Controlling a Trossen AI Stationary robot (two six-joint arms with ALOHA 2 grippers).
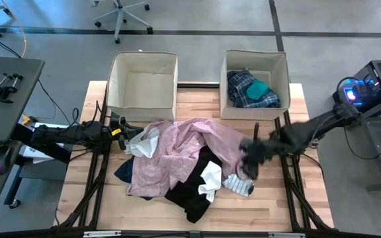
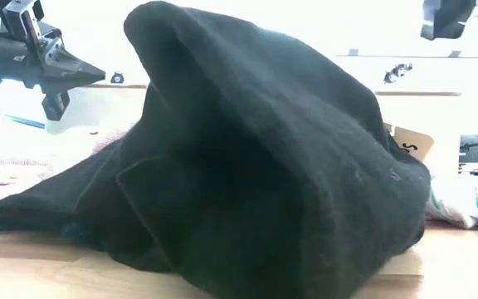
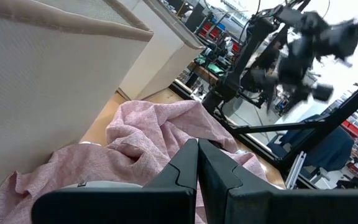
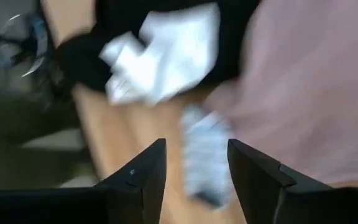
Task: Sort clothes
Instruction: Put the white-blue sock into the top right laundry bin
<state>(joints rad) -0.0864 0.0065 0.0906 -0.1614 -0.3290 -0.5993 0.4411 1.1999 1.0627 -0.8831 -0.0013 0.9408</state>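
Note:
The striped sock [image 1: 239,186] rests mostly on clear wood next to the pink shirt's edge, so it will come away by itself as I lift it.
A pile of clothes lies mid-table: the large pink shirt [image 1: 184,149], the black garment [image 1: 194,192] under its near side, a white cloth [image 1: 211,180], a striped sock [image 1: 239,186] and a navy piece [image 1: 123,173] at the left. The black garment [image 2: 256,166] fills the low view. My right gripper [image 1: 251,158] is open in the air, with the striped sock [image 4: 205,158] and the pink shirt below it. My left gripper [image 1: 126,129] is shut and empty at the pile's left edge, with the pink shirt [image 3: 148,134] beyond its fingertips.
Two beige fabric boxes stand at the table's far edge. The left box [image 1: 119,89] shows nothing inside. The right box [image 1: 282,69] holds a blue plaid shirt [image 1: 243,89] and a teal sock [image 1: 259,89]. Bare wood lies along the near edge and both sides.

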